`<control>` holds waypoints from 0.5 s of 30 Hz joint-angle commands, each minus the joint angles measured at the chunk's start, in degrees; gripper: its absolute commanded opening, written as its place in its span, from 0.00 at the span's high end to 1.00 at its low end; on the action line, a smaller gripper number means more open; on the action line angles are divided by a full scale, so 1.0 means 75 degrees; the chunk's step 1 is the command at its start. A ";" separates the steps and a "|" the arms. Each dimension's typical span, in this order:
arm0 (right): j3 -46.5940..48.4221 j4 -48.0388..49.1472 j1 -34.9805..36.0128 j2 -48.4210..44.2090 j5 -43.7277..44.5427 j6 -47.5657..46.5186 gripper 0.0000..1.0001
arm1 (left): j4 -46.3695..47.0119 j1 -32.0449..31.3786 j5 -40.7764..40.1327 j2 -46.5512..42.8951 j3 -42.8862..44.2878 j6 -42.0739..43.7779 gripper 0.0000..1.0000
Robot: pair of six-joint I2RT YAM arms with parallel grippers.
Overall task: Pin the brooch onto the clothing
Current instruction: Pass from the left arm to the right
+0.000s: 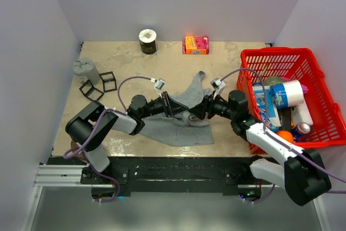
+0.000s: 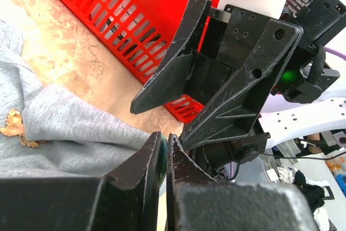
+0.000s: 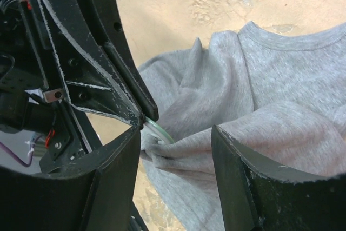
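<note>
My left gripper is holding the pale green disc (image 3: 158,130) hanging down from the ends of its fingers, so my right gripper should hold the disc while my left gripper regrips it pointing ahead.
The clothing (image 1: 181,125) is a grey tank top crumpled at the table's middle. In the left wrist view a small orange-gold brooch (image 2: 13,125) lies on the clothing (image 2: 75,128), left of my jaws. My left gripper (image 1: 174,106) (image 2: 165,136) is shut on a thin pale green disc (image 3: 158,132) whose edge touches a fold of the cloth. My right gripper (image 1: 199,109) (image 3: 175,133) faces it, open, its fingers (image 2: 232,96) on either side of a raised fold of the clothing (image 3: 281,90), gripping nothing.
A red basket (image 1: 292,60) full of bottles and packets stands at the right, close behind my right arm. At the back are a dark roll (image 1: 147,40) and an orange box (image 1: 195,44). A grey cylinder (image 1: 86,70) and black wire cubes (image 1: 100,85) stand at the left.
</note>
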 commanded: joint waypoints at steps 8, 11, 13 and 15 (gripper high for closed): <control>-0.0061 0.0820 -0.0043 0.0370 -0.0623 -0.0538 0.44 | 0.0803 0.0061 0.0419 -0.0181 0.0009 -0.0119 1.00; -0.0061 0.1042 -0.0043 0.0581 -0.0729 -0.0573 0.48 | 0.0804 0.0061 0.0501 -0.0216 -0.0014 -0.0142 1.00; -0.0049 0.1159 -0.0054 0.0675 -0.0893 -0.0574 0.54 | 0.0780 0.0072 0.0513 -0.0251 -0.0014 -0.0166 1.00; -0.0002 0.1195 -0.0043 0.0769 -0.0987 -0.0574 0.57 | 0.0745 0.0061 0.0548 -0.0251 -0.0014 -0.0154 1.00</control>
